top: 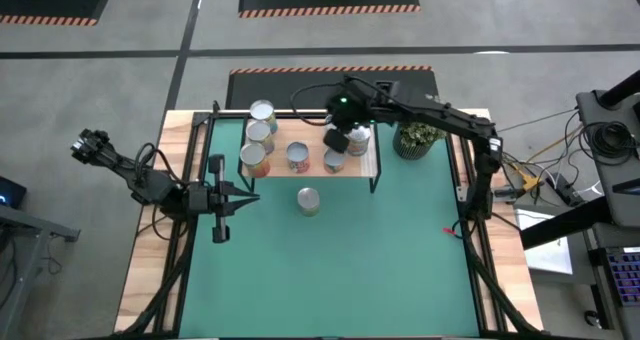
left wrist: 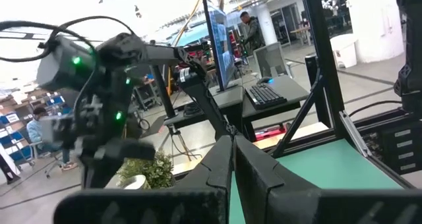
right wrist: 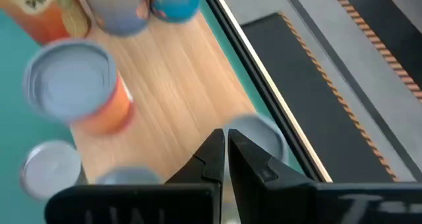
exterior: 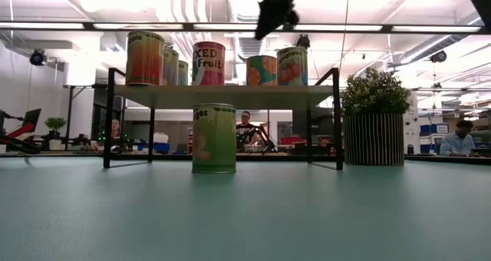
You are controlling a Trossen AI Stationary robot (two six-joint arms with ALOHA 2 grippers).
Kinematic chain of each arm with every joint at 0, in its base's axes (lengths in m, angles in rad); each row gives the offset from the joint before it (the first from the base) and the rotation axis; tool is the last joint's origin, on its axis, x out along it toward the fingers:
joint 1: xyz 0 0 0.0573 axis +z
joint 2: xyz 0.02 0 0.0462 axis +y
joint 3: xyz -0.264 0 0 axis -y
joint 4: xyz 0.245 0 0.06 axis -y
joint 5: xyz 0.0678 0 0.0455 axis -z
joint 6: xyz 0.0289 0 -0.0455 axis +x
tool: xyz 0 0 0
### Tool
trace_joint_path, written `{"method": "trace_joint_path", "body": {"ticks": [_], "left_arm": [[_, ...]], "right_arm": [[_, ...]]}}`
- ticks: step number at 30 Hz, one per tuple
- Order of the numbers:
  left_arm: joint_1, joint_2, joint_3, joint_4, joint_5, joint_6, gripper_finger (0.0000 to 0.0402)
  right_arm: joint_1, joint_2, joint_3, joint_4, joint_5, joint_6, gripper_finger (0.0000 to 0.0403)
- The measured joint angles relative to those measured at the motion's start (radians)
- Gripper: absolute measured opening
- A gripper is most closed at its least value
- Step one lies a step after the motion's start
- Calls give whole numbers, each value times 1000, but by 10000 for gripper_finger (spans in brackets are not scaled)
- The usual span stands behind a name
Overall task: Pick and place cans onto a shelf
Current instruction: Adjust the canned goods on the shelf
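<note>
Next, I pull my right gripper away from over the cans at the shelf's back (right wrist: pixel 262 133) first, where it hovers, to clear the board there (top: pixel 315 136) for my left gripper.
The light-wood shelf (top: pixel 312 166) stands at the far side of the green mat, and its board shows in the low view (exterior: pixel 222 97). Several cans stand on it, among them one at the far left (top: pixel 262 112), a "Mixed Fruit" can (exterior: pixel 208 63) and an orange-sided can (right wrist: pixel 79 85). A green can (top: pixel 308 200) (exterior: pixel 214 138) stands upright on the mat in front of the shelf. My right gripper (top: pixel 340 140) (right wrist: pixel 225 145) hovers shut and empty above the shelf's right part, over the cans (exterior: pixel 276 8). My left gripper (top: pixel 250 197) (left wrist: pixel 232 155) waits shut at the mat's left side.
A potted green plant (top: pixel 418 138) (exterior: pixel 374 115) stands right of the shelf at the mat's far right corner. The mat (top: pixel 340 270) in front of the green can is bare. People and desks show in the room beyond the table.
</note>
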Motion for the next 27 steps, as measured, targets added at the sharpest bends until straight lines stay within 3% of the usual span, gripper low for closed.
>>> {"method": "trace_joint_path", "body": {"ticks": [14,18,23,27], "left_arm": [[0,0,0,-1,0,29,0],[0,0,0,-1,0,40,0],[0,0,0,-2,-1,-4,0],[11,6,1,26,-10,-32,0]], "right_arm": [[-50,200,148,2,8,-93,9],[-45,225,221,-44,54,-142,9],[5,132,227,-13,58,-209,9],[66,15,154,30,56,-239,9]]}}
